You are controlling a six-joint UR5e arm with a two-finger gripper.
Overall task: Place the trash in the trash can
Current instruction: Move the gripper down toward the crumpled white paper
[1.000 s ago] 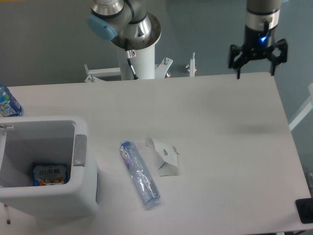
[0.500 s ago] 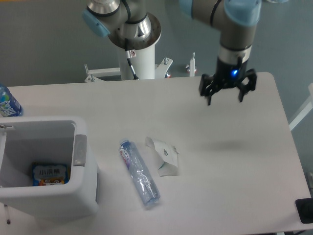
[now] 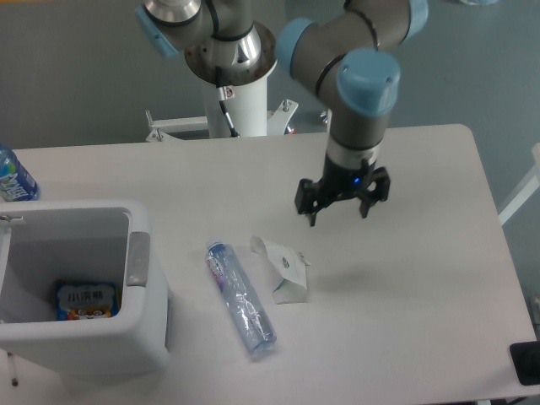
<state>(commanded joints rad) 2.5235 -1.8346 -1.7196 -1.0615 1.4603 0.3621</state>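
The parts of the crumpled white paper sit at angles because of creases [image 3: 274, 263]. I expect the paper [image 3: 288, 276] to stay bent, with edges sticking out, when I carry it.
A flattened white paper carton [image 3: 283, 268] with green marks lies on the table near the middle. Just left of it lies a long clear crushed plastic bottle [image 3: 241, 298], running diagonally. The white trash can [image 3: 142, 316] stands at the front left, with a grey tab [image 3: 138, 258] on its right rim and a colourful packet [image 3: 85, 301] on its bottom. My gripper [image 3: 341, 209] hangs open above the table, up and to the right of the carton, with nothing between its fingers.
A bottle with a bright blue label [image 3: 14, 177] stands at the far left edge behind the can. The arm's white base column [image 3: 235, 97] rises behind the table's back edge. A dark object [image 3: 526, 363] sits at the front right corner.
The open gripper has swung from the table's back right corner down and left, now hovering close to the carton. The trash and the can have not moved.
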